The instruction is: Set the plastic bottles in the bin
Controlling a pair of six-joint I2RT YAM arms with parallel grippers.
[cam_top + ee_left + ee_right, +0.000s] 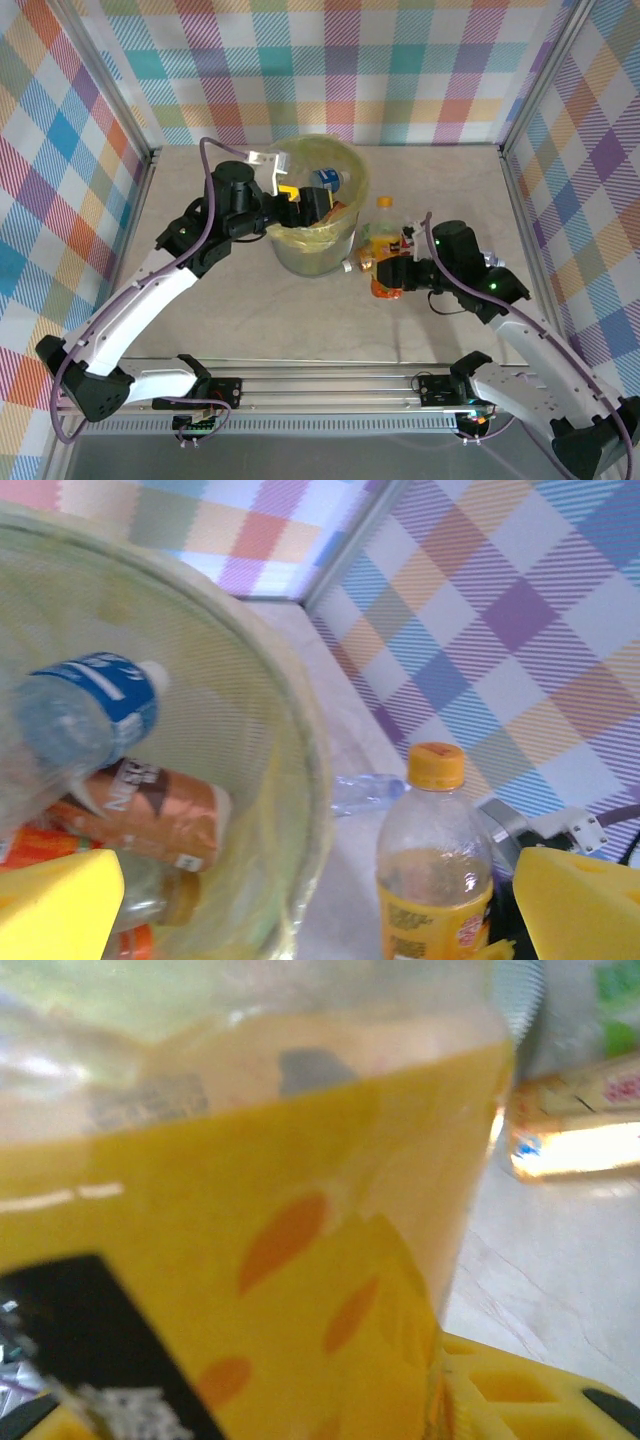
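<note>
My gripper is about to carry away the orange-capped bottle (384, 238), and a pale cap (348, 265) sticks out beside that bottle. I should expect another bottle to be lying hidden behind it.
The bin (345, 170), lined with a yellow-green bag, stands mid-table. Inside it lie plastic bottles, one with a blue label (95, 695) and one with a brown-orange label (150, 810). My left gripper (308, 205) hangs over the bin (300, 780), open and holding nothing, its yellow fingers (55, 905) wide apart. Just right of the bin an orange-capped bottle (383, 235) with a yellow label (435, 880) stands upright. My right gripper (392, 272) is shut on the lower body of this bottle (300, 1240); one yellow finger (530, 1390) shows beside it.
A clear bottle (365, 792) lies on the table behind the orange-capped one, near the bin. More bottles (580, 1130) lie close to the right gripper, one reddish (385, 291). Chequered walls and metal posts enclose the table (250, 320).
</note>
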